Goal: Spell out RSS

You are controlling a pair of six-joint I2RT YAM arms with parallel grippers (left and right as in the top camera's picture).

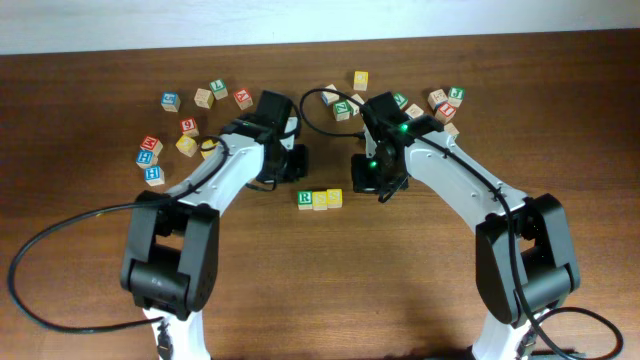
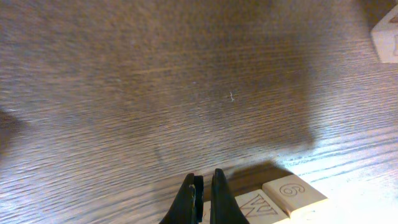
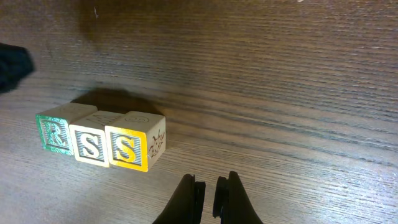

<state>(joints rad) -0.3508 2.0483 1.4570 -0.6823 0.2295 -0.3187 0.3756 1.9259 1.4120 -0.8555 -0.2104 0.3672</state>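
The R cube's front side (image 3: 56, 135) is stepped against the middle S cube. Next, my left gripper returns to the R cube's free side (image 1: 298, 201) and nudges it straight.
The green R cube (image 1: 305, 200) and two yellow S cubes (image 1: 320, 201) (image 1: 334, 198) lie side by side in a row at the table's middle. In the right wrist view they read R (image 3: 55, 134), S (image 3: 91, 146), S (image 3: 126, 149), touching each other. My left gripper (image 1: 298, 165) hangs just behind and left of the row, shut and empty (image 2: 202, 177). My right gripper (image 1: 368, 182) is to the right of the row, shut with nothing held (image 3: 210, 180), apart from the last S.
Loose lettered cubes lie scattered at the back left (image 1: 170, 135) and back right (image 1: 440, 100). Two pale embossed cube faces (image 2: 292, 193) show by my left fingers. Another cube corner (image 2: 388, 37) sits at the frame's top right.
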